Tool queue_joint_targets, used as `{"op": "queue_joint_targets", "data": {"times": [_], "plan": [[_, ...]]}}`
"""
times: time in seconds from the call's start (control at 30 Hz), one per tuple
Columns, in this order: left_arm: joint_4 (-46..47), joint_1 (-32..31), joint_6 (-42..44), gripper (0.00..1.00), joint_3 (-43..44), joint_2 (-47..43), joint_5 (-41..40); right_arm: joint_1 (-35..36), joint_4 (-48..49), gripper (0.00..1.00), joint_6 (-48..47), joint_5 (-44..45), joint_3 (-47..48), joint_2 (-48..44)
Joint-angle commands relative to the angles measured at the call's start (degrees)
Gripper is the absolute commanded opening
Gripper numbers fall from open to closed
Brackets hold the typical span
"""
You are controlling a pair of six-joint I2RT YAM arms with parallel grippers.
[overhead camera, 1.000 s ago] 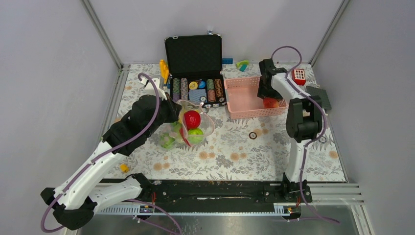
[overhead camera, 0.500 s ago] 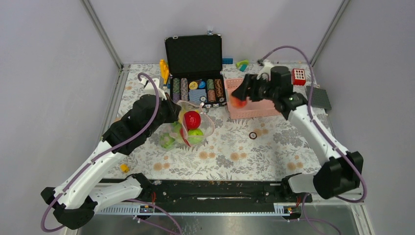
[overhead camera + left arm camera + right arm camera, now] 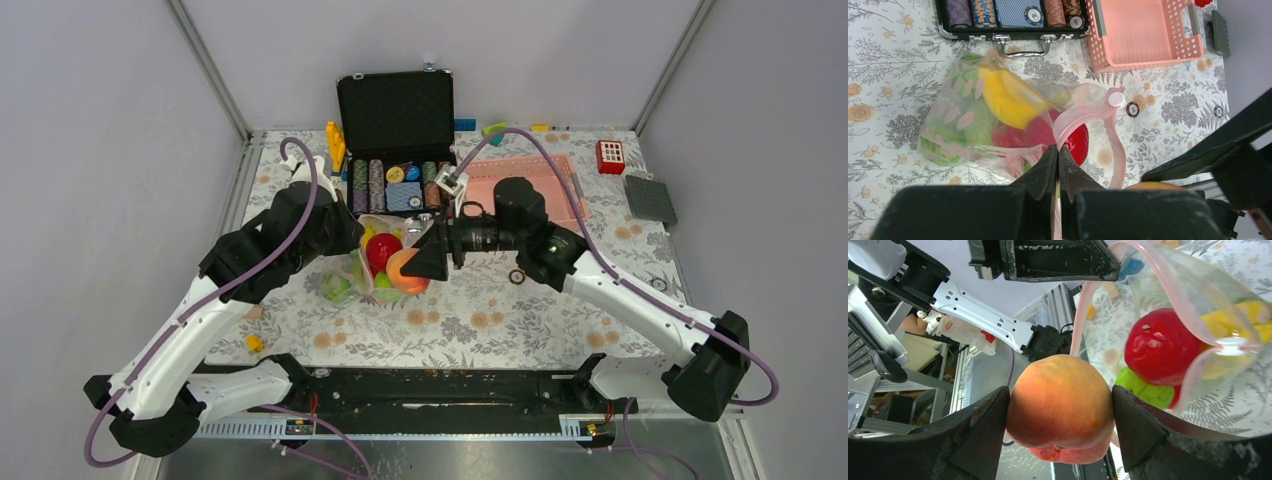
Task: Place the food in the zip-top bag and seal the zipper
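The peach in my right gripper [image 3: 408,271] is outside the pink zipper's rim, so my left gripper should move the bag's opening [image 3: 1100,147] around the peach before my right gripper lets go.
The zip-top bag [image 3: 372,262] lies left of centre with red, green and yellow food inside. It also shows in the left wrist view [image 3: 973,125] and the right wrist view [image 3: 1198,300]. My left gripper [image 3: 1058,152] is shut on the pink zipper [image 3: 1083,117] and holds the mouth up and open. My right gripper [image 3: 1060,410] is shut on an orange-red peach [image 3: 1060,407] right at the bag's mouth. In the top view the peach [image 3: 403,270] sits at the bag's right edge, by my right gripper [image 3: 420,265].
An open black case of poker chips [image 3: 400,185] stands just behind the bag. The pink mesh basket [image 3: 520,180] sits to its right. A red block [image 3: 610,156] and a dark plate [image 3: 650,198] lie at the far right. A poker chip [image 3: 517,276] lies under my right arm.
My right arm has swung left from the pink basket with the peach in its grip and brought it to the bag's mouth. My left gripper has kept its hold on the zipper.
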Motion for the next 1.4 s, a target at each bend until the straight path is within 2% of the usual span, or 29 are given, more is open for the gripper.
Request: {"op": "queue_joint_targets", "data": {"times": [0.0, 0.17, 0.33, 0.43, 0.57, 0.73, 0.87, 0.97, 1.1, 1.23, 1.37], "plan": [[-3.48, 0.24, -1.07, 0.00, 5.21, 1.12, 3.51, 3.43, 3.65, 0.37, 2.25, 4.83, 1.99, 3.39], [-3.99, 0.22, -0.92, 0.00, 6.44, 1.90, 6.85, 6.47, 1.13, 0.37, 1.62, 14.76, 3.44, 7.06], [-3.94, 0.05, -0.21, 0.00, 6.87, 1.72, 12.10, 8.50, -0.63, 0.37, 1.76, 33.76, 5.31, 9.85], [-3.49, -0.22, -0.72, 0.00, 7.20, 1.29, 16.43, 9.46, -0.92, 0.37, 2.96, 41.99, 6.82, 11.73], [-1.47, -0.50, -1.48, 0.00, 6.71, 0.61, 20.17, 11.74, -0.80, 0.38, 2.72, 44.63, 8.84, 14.17], [0.40, -0.48, -3.40, 0.00, 5.95, -0.38, 16.39, 14.56, -0.56, 0.41, 0.69, 42.74, 9.95, 15.19], [0.41, -0.43, -5.91, 0.00, 5.46, -2.09, 8.31, 15.14, 3.68, 0.43, -0.04, 31.22, 7.03, 14.16], [1.04, -0.46, -6.67, 0.00, 4.42, -3.50, 5.45, 15.32, 6.06, 0.44, -0.81, 25.19, 5.09, 12.81], [1.27, -0.40, -6.91, 0.00, 2.45, -4.80, 3.56, 15.32, 3.07, 0.44, -4.96, 17.52, 4.60, 11.25], [1.98, -0.47, -6.62, 0.00, 0.88, -5.20, 3.92, 15.32, -4.51, 0.52, -11.24, 7.16, 6.42, 10.26], [2.53, -0.44, -6.45, 0.00, 0.47, -5.24, 5.06, 15.32, -10.20, 0.61, -15.00, 6.91, 8.68, 10.93]]}}
